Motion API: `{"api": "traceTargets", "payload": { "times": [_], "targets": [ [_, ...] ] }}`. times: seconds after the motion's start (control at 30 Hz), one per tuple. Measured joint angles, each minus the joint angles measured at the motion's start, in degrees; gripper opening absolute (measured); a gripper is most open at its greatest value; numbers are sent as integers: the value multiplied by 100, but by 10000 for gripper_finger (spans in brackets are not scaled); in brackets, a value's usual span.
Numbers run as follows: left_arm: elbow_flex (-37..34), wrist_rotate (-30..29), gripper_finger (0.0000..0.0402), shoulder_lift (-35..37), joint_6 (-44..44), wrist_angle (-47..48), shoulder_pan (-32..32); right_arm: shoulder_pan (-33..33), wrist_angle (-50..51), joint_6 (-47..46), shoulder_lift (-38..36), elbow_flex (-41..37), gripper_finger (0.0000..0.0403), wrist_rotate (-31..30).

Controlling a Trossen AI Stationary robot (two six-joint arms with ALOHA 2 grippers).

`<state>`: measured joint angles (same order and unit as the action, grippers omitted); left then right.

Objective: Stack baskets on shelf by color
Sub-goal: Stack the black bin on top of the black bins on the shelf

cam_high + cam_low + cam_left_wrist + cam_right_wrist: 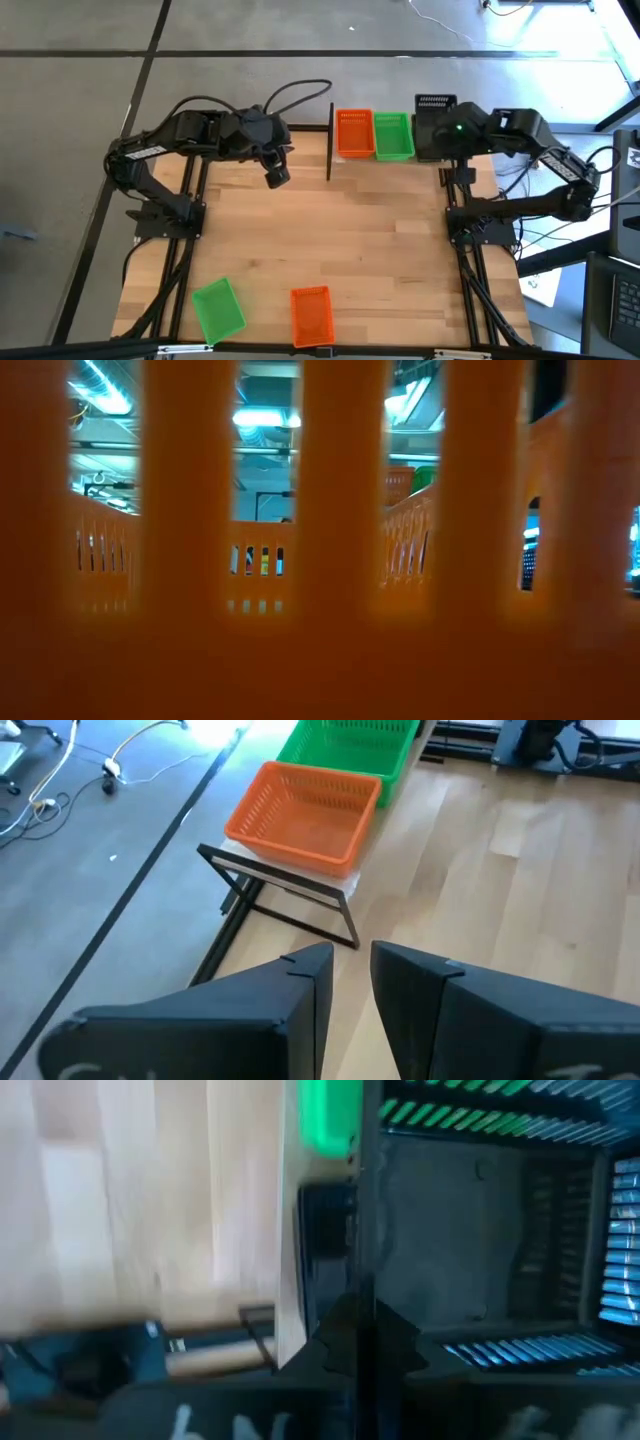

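Observation:
I should go on lowering the black basket in my right gripper (436, 102), as it hangs open side up over the shelf's black basket (325, 1230), until it nests inside, before I release.
On the shelf (330, 140) at the table's far edge stand an orange basket (353, 132), a green basket (393, 135) and a black basket (435, 105), side by side on their bottoms. My left gripper (350, 1010) hovers open and empty over the table, just left of the shelf's left end and facing the orange basket (300, 810). My right gripper (360, 1335) is shut on the rim of a second black basket, held open side up over the shelf's black basket. Another green basket (217, 308) and an orange one (311, 315) lie on the table at its near edge.
The near orange basket (320, 660) stands right against the low camera and fills that view; the shelf's baskets show only through its mesh. The shelf's black upright (290, 910) stands close ahead of my left gripper. Bare wood (350, 230) spans the table's middle.

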<state>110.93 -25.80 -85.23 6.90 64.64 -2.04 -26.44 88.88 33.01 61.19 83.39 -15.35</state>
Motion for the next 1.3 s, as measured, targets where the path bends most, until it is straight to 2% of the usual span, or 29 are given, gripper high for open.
{"api": "traceTargets", "payload": {
  "times": [0.17,0.3,0.73,0.97,1.3],
  "targets": [
    [0,4,64,0,12,-152,6,-404,-608,540,-181,-836,0,9],
    [0,22,64,0,48,-144,7,-621,-794,768,-194,-1150,0,-18],
    [0,278,64,0,65,-147,7,-977,-766,1329,-225,-1261,0,-11],
    [0,278,64,0,66,-149,7,-1108,-759,756,-210,-1261,11,160],
    [0,275,64,0,63,-149,7,-1104,-891,322,-205,-1259,60,166]
  ]
}}
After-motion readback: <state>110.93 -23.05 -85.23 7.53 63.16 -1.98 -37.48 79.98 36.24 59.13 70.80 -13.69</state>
